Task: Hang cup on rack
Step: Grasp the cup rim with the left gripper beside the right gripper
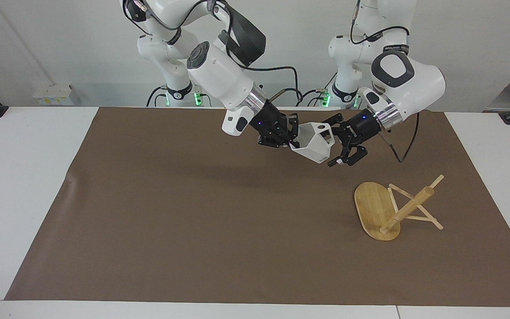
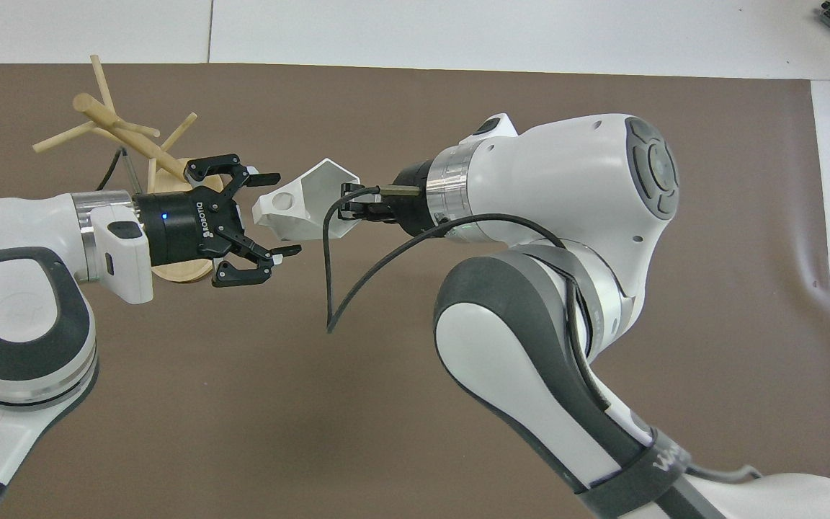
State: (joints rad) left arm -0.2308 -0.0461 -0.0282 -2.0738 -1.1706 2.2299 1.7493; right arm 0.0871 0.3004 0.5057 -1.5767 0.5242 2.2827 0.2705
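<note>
My gripper will hang the white cup on the peg of the bamboo rack (image 2: 119, 127). The rack should stay upright then, because the oval base (image 2: 184, 271) lies flat under the post.
The white faceted cup (image 1: 312, 142) is held in the air over the brown mat, its handle with the round hole pointing toward the left arm; it also shows in the overhead view (image 2: 305, 204). My right gripper (image 1: 291, 138) (image 2: 349, 206) is shut on the cup's rim. My left gripper (image 1: 334, 142) (image 2: 282, 214) is open, its fingers on either side of the cup's handle end, with no contact visible. The bamboo rack (image 1: 407, 207) (image 2: 116, 131) stands upright toward the left arm's end of the table, post and pegs rising from its oval base (image 1: 372, 208).
A brown mat (image 1: 171, 212) covers most of the white table (image 1: 25, 177). A black cable (image 2: 336, 288) hangs in a loop from the right wrist. The rack's base (image 2: 184, 270) is partly covered by the left gripper in the overhead view.
</note>
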